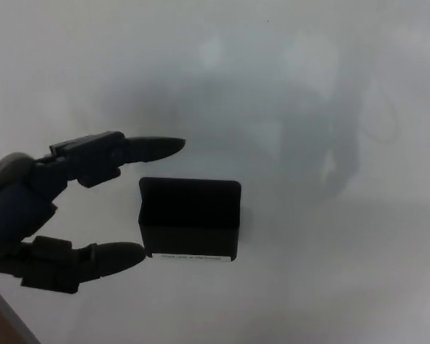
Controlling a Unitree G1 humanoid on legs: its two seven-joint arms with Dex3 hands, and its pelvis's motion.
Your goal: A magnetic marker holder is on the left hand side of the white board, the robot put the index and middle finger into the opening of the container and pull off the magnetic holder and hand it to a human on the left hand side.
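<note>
The magnetic marker holder [190, 219] rests against smooth, shiny whiteboard [269, 218], so it will turn a little crooked and then come off in one piece when I pull.
A black box hangs on the whiteboard [308, 86], its open top facing up and a white label strip along its bottom edge. My left hand [64, 208] reaches in from the picture's left, open, with its fingers spread. The upper fingers [140, 150] point right just above the box's top left corner. The thumb [107, 258] lies level with the box's bottom left corner. Neither touches the box as far as I can see. My right hand does not show.
The glossy whiteboard fills nearly the whole view, with faint grey reflections across its upper middle. Its edge and a brown surface [3, 326] show in the bottom left corner.
</note>
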